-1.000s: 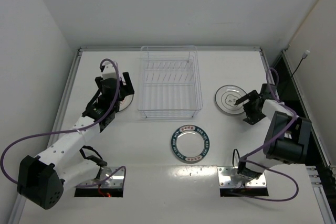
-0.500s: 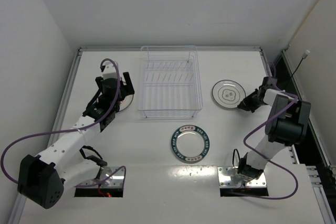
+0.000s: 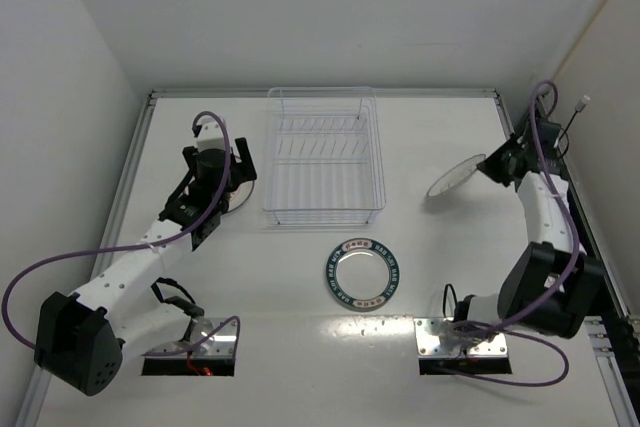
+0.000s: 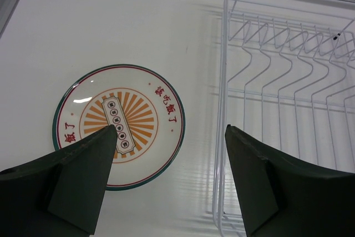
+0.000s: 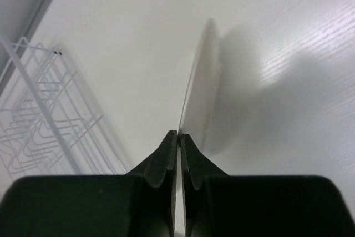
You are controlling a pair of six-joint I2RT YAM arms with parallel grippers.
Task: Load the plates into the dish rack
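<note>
My right gripper should keep flipping the white plate (image 3: 456, 176), which is nearly edge-on above clear tabletop (image 3: 450, 206), until the plate's ringed side faces up, and then let go.
My right gripper (image 3: 497, 164) is shut on the rim of the white plate with grey rings (image 3: 455, 177). That plate hangs tilted above the table, right of the dish rack (image 3: 323, 157). In the right wrist view it runs edge-on (image 5: 201, 81) from between my closed fingertips (image 5: 178, 135). My left gripper (image 4: 171, 129) stands open and empty over the orange-patterned plate (image 4: 119, 126), which lies flat just left of the rack's wall (image 4: 222, 109). The teal-rimmed plate (image 3: 365, 273) lies flat in front of the rack.
The rack's wire dividers (image 4: 288, 76) hold nothing. The right table rail (image 3: 520, 137) and side wall run close behind the right arm. Both arm bases (image 3: 200, 342) sit at the near edge.
The right gripper closed on the grey-ringed plate's rim and raised it off the table, tilting it on edge and carrying it back and to the right. The left arm has stayed still.
</note>
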